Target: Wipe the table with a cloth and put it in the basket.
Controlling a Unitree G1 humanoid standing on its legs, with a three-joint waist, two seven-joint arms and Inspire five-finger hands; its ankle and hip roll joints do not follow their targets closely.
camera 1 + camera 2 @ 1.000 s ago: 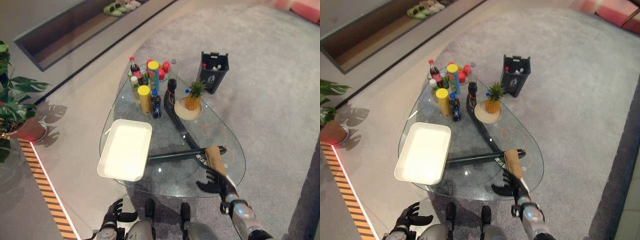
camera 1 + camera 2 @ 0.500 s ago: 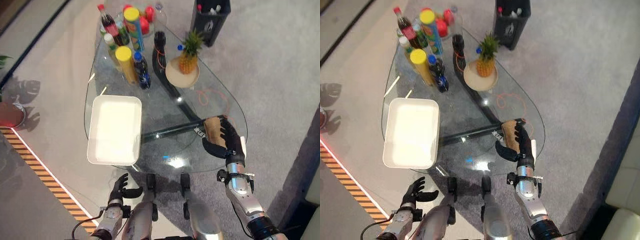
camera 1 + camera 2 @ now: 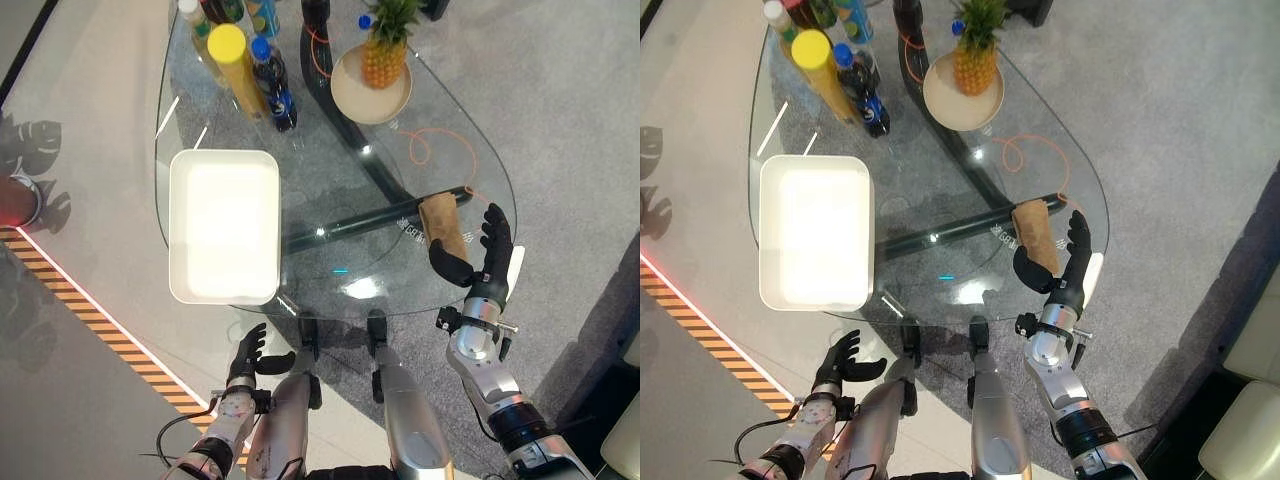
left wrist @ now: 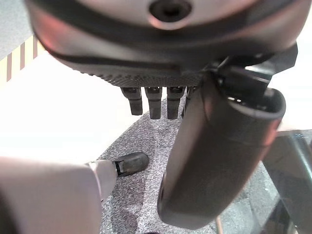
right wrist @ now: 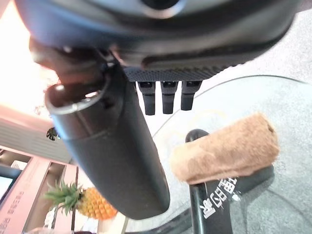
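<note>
The brown cloth is lying in a soft, untied roll [image 3: 444,226]. The cloth's far end [image 3: 437,204] will spread open when I carry the cloth by its near end.
A rolled brown cloth [image 3: 445,225] lies on the glass table [image 3: 330,260] near its right front edge, above the dark table frame. My right hand [image 3: 482,258] hovers just beside the cloth's near end, open, fingers straight and to the right of it, thumb [image 3: 450,268] pointing at the roll. In the right wrist view the cloth [image 5: 226,148] lies past the straight fingers [image 5: 163,97], apart from them. The white basket [image 3: 180,285], a shallow rectangular tray, sits on the table's left half. My left hand [image 3: 248,352] hangs open below the table's front edge.
A pineapple [image 3: 380,55] on a round plate, a dark bottle [image 3: 272,85] and a yellow-capped can [image 3: 238,65] stand at the table's far side. An orange cord [image 3: 432,150] loops on the glass behind the cloth. Striped tape [image 3: 90,320] marks the floor at left.
The camera has tilted down and moved closer. My right hand rose from the table's near edge to the cloth, then shifted slightly right of it, fingers still straight.
</note>
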